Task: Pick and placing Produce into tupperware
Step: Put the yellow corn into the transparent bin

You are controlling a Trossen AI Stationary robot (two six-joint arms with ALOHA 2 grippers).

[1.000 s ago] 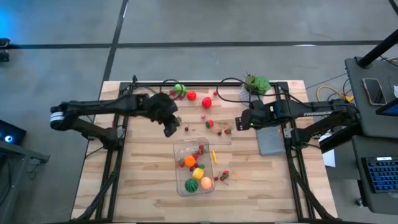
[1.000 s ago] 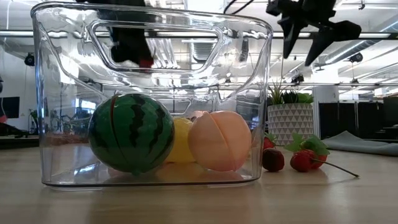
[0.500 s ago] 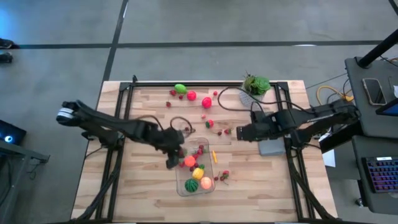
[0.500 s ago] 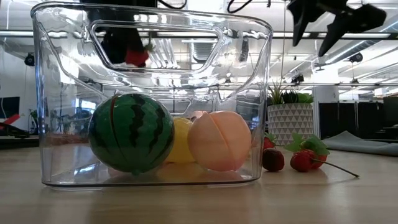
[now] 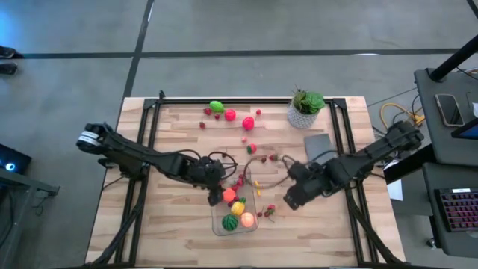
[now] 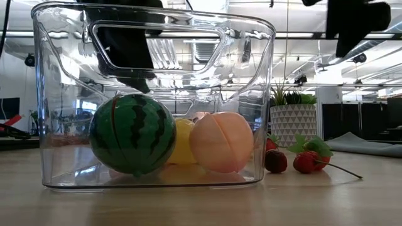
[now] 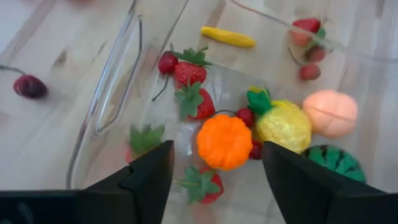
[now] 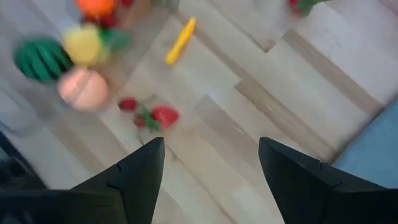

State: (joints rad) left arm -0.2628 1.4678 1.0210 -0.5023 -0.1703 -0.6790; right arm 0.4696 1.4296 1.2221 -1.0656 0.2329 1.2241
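Note:
My left gripper should back off and my right gripper should take the thin yellow piece, because the piece lies beyond the tupperware's side (image 5: pixel 252 196) from my left gripper.
The clear tupperware (image 5: pixel 216 228) (image 6: pixel 63 94) stands near the table's middle, holding a watermelon (image 5: pixel 230 222), a peach (image 5: pixel 247 219), a yellow fruit (image 5: pixel 238 208), an orange piece (image 7: pixel 225 141) and strawberries (image 7: pixel 198 102). My left gripper (image 5: pixel 215 181) (image 7: pixel 216 149) hovers open over the container's far left part, with nothing between its fingers. My right gripper (image 5: pixel 290 198) (image 8: pixel 211 146) is open above the table, right of the container. A strawberry and two cherries lie on the wood close by. A thin yellow piece (image 5: pixel 258 187) lies beside the container.
More produce lies near the far edge: a green piece (image 5: pixel 216 106), red pieces (image 5: pixel 230 114) (image 5: pixel 248 122) and small ones around (image 5: pixel 252 148). A potted plant (image 5: pixel 305 104) and a grey slab (image 5: pixel 320 143) sit far right. Bare wood shows left and near.
My left gripper has travelled from the far left area to above the container, carrying a red piece that no longer shows under it. My right gripper has swung from beside the grey slab toward the near edge and the container, and now stands by the strawberry and two cherries.

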